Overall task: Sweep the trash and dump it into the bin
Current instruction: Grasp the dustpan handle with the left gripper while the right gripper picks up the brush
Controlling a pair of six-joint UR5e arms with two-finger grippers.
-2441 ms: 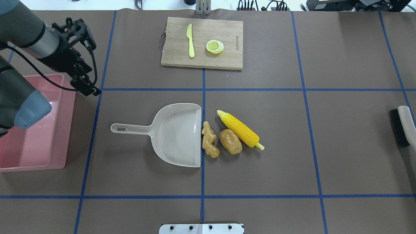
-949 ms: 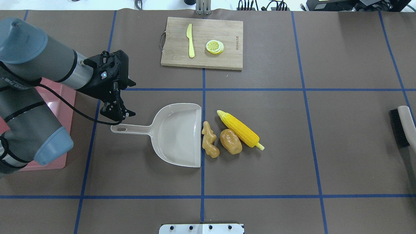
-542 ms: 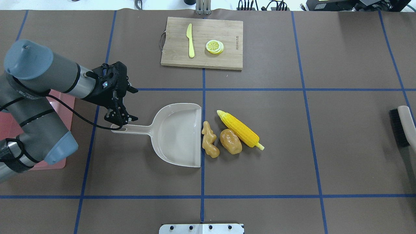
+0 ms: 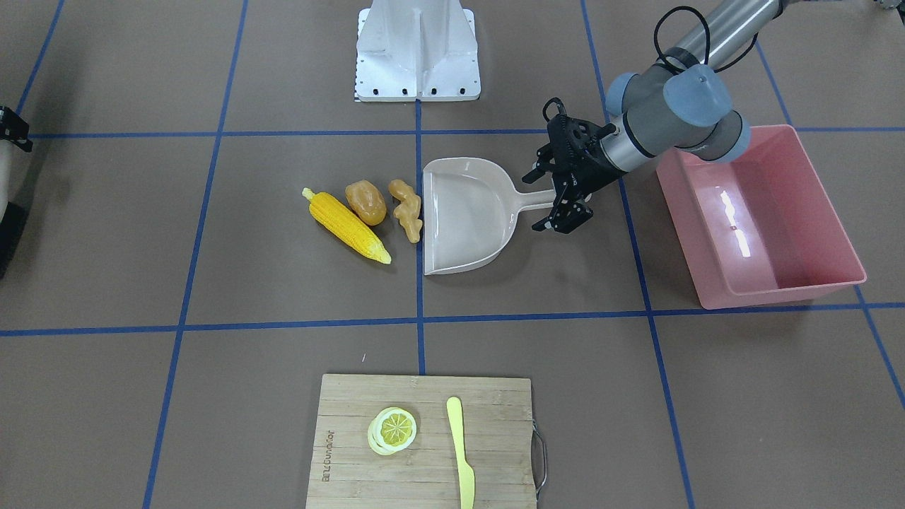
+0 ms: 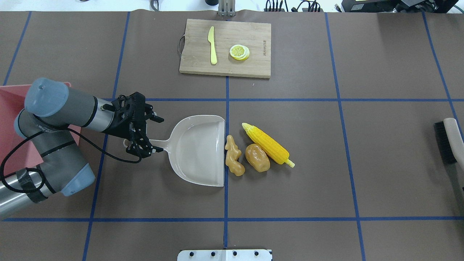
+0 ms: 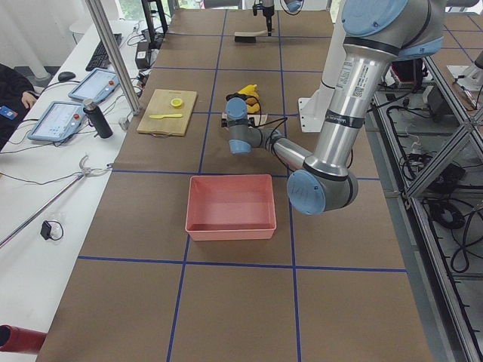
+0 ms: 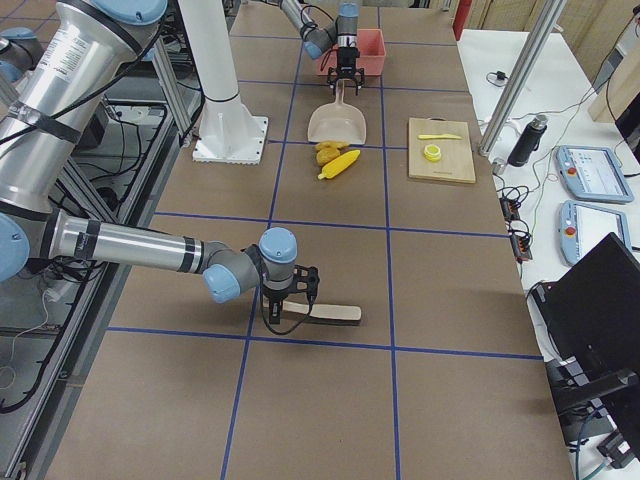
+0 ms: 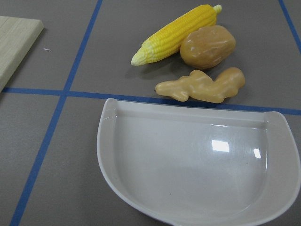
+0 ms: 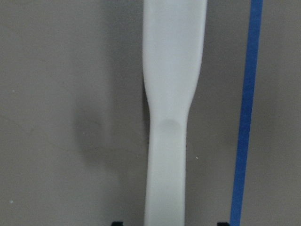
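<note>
The corn cob (image 4: 348, 226) lies at a slant to the dustpan's edge (image 4: 428, 222), so it will turn to lie along that edge when I sweep with the brush.
The corn cob (image 5: 268, 145), potato (image 5: 257, 157) and ginger root (image 5: 233, 159) lie together on the mat just off the open lip of the beige dustpan (image 5: 199, 152). They also show in the left wrist view: corn (image 8: 176, 33), potato (image 8: 207, 45), ginger (image 8: 202, 87). My left gripper (image 5: 150, 135) is open, low over the dustpan's handle, one finger on each side of it. The pink bin (image 4: 679, 212) stands behind that arm, its inside bare. My right gripper (image 9: 169, 223) is open over the white handle of a brush (image 7: 325, 313) at the table's far end.
A wooden cutting board (image 5: 253, 69) with a yellow knife (image 5: 212, 45) and lemon slices (image 5: 239, 52) lies at the far middle. The brush (image 5: 449, 141) lies at the right edge. The robot's base plate (image 4: 417, 49) is at the near middle.
My left arm swung from over the bin across to the dustpan and came down; its open fingers now straddle the handle. The trash, dustpan and brush have not moved.
</note>
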